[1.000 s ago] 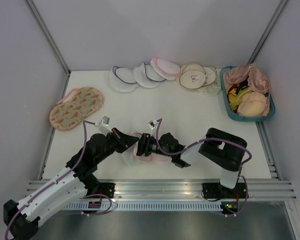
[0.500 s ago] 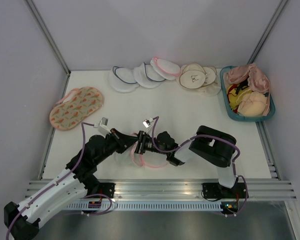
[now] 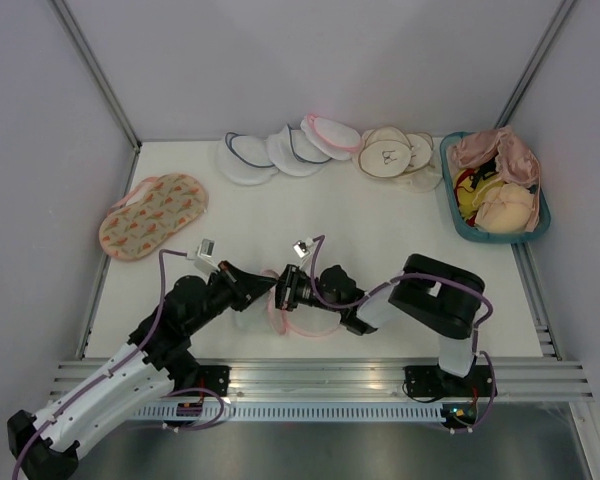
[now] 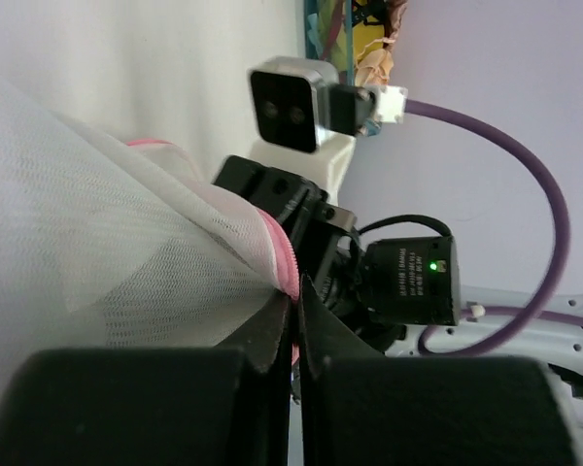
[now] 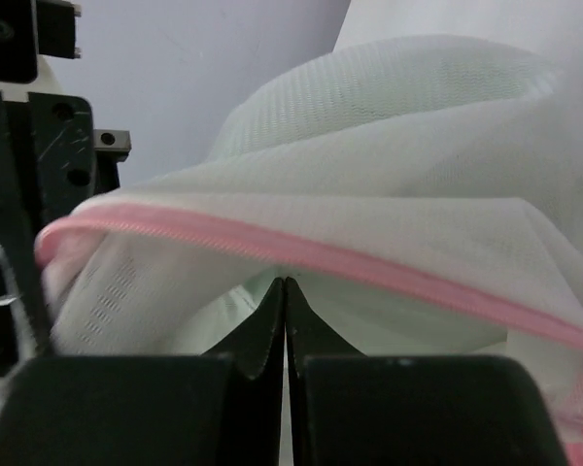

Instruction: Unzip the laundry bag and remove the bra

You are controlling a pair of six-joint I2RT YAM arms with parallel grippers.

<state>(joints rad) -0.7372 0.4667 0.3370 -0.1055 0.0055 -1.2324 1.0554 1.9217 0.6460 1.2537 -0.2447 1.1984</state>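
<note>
The robot's right gripper has its closed fingers under the pink zipper (image 5: 286,266) while the pale bra (image 5: 394,316) lies deeper inside, so it should open them, reach in and pinch the bra.
The laundry bag (image 3: 252,314), white mesh with a pink zipper trim (image 3: 302,327), lies at the near middle of the table between the two arms. My left gripper (image 3: 271,284) is shut on the pink trim (image 4: 290,254), with mesh (image 4: 107,243) stretched to its left. My right gripper (image 3: 282,290) faces it from the right. Its jaws are shut, and the tips (image 5: 286,283) press into pale fabric just under the pink zipper (image 5: 369,267). Whether any fabric is pinched there does not show. The bra cannot be told apart from the bag's mesh (image 5: 398,165).
An orange floral bag (image 3: 153,214) lies at the left. White pouches with blue trim (image 3: 270,152) and round cream pouches (image 3: 390,155) line the back. A teal basket (image 3: 500,236) at the right holds peach bras (image 3: 505,205) and a yellow item (image 3: 472,200).
My right gripper has gone from open to shut at the bag's edge. The left arm has drawn back a little to the left, and the pink rim has spread toward the near edge.
</note>
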